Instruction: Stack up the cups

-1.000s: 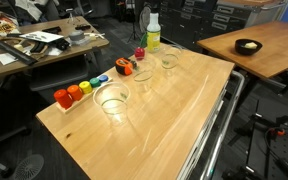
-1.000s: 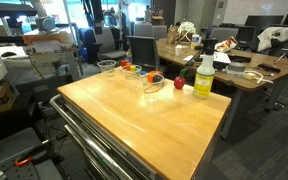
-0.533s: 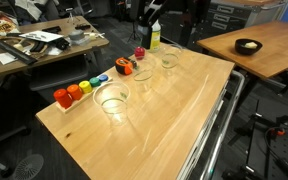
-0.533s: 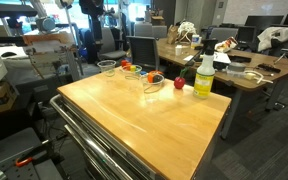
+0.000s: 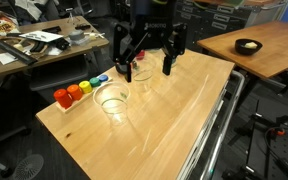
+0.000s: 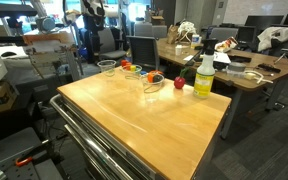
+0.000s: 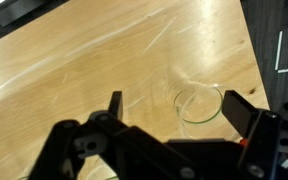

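Note:
My gripper will lower the tall clear cup (image 5: 112,102), and the cup will fit down inside the matching clear cup, because each tapered cup's open rim (image 5: 111,91) is wider than its base.
Three clear plastic cups stand in a row on the wooden table (image 5: 174,110). The wide bowl-like cup (image 5: 112,98) is nearest the coloured blocks. A narrower tumbler (image 5: 142,80) stands just beyond it. The third cup is mostly hidden behind my gripper in that view. All three show in an exterior view (image 6: 107,67) (image 6: 134,72) (image 6: 152,85). My gripper (image 5: 144,62) hangs open and empty above the two tumblers. In the wrist view my gripper (image 7: 176,107) is open, with one clear cup (image 7: 199,103) on the table below, between the fingers.
Several small coloured blocks (image 5: 74,91) lie along the table edge beside the cups. A yellow-green bottle with a white cap (image 6: 205,75) stands at the end of the cup row. Desks and chairs surround the table.
My gripper has come down into the exterior view from the top and now hangs over the two tumblers, hiding the bottle there. The cups have not moved.

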Controlling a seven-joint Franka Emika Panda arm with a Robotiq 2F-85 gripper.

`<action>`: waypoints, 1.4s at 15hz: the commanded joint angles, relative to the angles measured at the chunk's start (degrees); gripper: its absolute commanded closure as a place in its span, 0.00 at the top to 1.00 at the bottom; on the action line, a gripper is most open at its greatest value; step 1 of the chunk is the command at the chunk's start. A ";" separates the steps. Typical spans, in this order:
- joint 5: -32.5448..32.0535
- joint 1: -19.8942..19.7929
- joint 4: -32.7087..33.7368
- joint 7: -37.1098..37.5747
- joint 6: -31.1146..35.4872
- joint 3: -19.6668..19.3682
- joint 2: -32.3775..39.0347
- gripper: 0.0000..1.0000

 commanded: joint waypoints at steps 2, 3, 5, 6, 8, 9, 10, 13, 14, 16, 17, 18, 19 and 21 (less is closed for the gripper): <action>-1.82 2.11 4.24 3.02 2.08 -0.70 5.50 1.00; -2.26 2.39 4.62 3.40 2.63 -0.85 6.59 1.00; -3.65 2.95 5.47 4.43 3.78 -1.24 8.50 1.00; -4.37 3.22 6.03 4.86 4.35 -1.52 9.50 1.00; -5.66 3.74 7.36 5.81 5.21 -2.07 11.38 1.00; -6.44 4.03 7.91 6.44 5.86 -2.40 12.26 1.00; -6.90 4.27 8.61 6.93 6.21 -2.71 13.10 1.00; -9.82 5.22 10.24 8.98 7.11 -4.09 15.15 0.97; -10.87 5.54 10.55 9.69 7.13 -4.54 15.54 0.73; -12.59 6.12 11.00 11.10 7.23 -5.35 16.00 0.68; -13.60 6.44 10.98 11.97 7.40 -5.77 16.03 0.60; -13.96 6.59 10.88 12.46 7.73 -5.98 16.05 0.53; -13.97 6.67 10.83 12.88 7.60 -6.02 15.97 0.44; -13.03 6.61 10.64 13.02 7.26 -5.87 15.72 0.28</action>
